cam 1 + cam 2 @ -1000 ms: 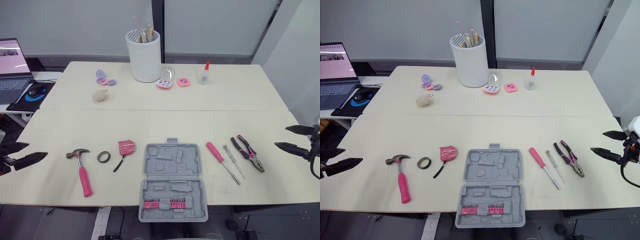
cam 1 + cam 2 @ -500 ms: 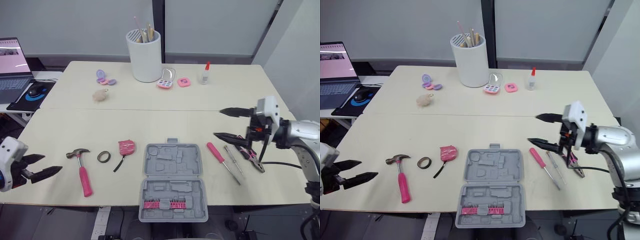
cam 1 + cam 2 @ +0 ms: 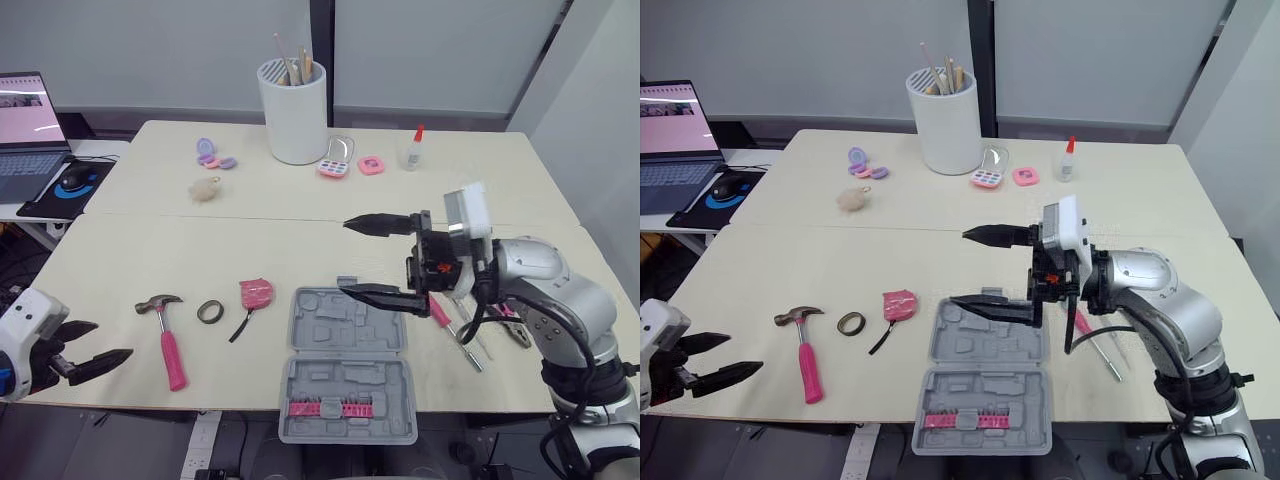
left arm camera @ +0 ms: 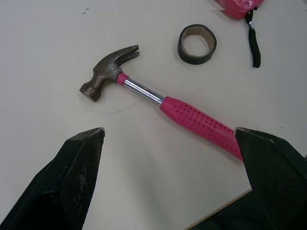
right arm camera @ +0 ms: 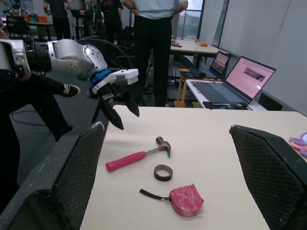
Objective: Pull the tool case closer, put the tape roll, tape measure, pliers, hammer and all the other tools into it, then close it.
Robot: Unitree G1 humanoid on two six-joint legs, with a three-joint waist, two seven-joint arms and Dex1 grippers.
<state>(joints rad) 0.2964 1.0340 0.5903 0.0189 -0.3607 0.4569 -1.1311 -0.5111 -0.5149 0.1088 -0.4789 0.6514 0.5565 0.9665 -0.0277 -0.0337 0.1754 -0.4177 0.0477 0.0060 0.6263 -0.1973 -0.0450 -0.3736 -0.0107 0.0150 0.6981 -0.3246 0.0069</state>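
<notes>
The tape roll's thin black ring [image 3: 210, 312] is lined with a brown core [image 4: 200, 30], so the tape roll should stay round when I carry it by one side.
The grey tool case [image 3: 347, 365] lies open near the table's front edge, a row of pink bits in its near half. My right gripper [image 3: 348, 257] hovers open over the case's far edge, fingers pointing left. Left of the case lie the pink tape measure [image 3: 254, 294], the tape roll [image 3: 209, 311] and the pink-handled hammer [image 3: 165, 340]. My left gripper [image 3: 108, 340] is open at the front left edge, short of the hammer [image 4: 163, 103]. A pink screwdriver [image 3: 440, 312] and a thin one [image 3: 470, 345] lie right of the case. The pliers [image 3: 515, 335] are partly hidden behind my right arm.
At the back stand a white cup of brushes [image 3: 295, 112], a glue bottle [image 3: 412, 148], pink compacts [image 3: 333, 160], purple pieces [image 3: 210, 155] and a fluffy ball [image 3: 204, 188]. A laptop [image 3: 28, 135] and mouse [image 3: 75, 180] sit far left. People stand in the right wrist view's background [image 5: 153, 48].
My right arm has swung in from the table's right edge to above the case's far edge, gripper still open. My left gripper has crept a little toward the hammer.
</notes>
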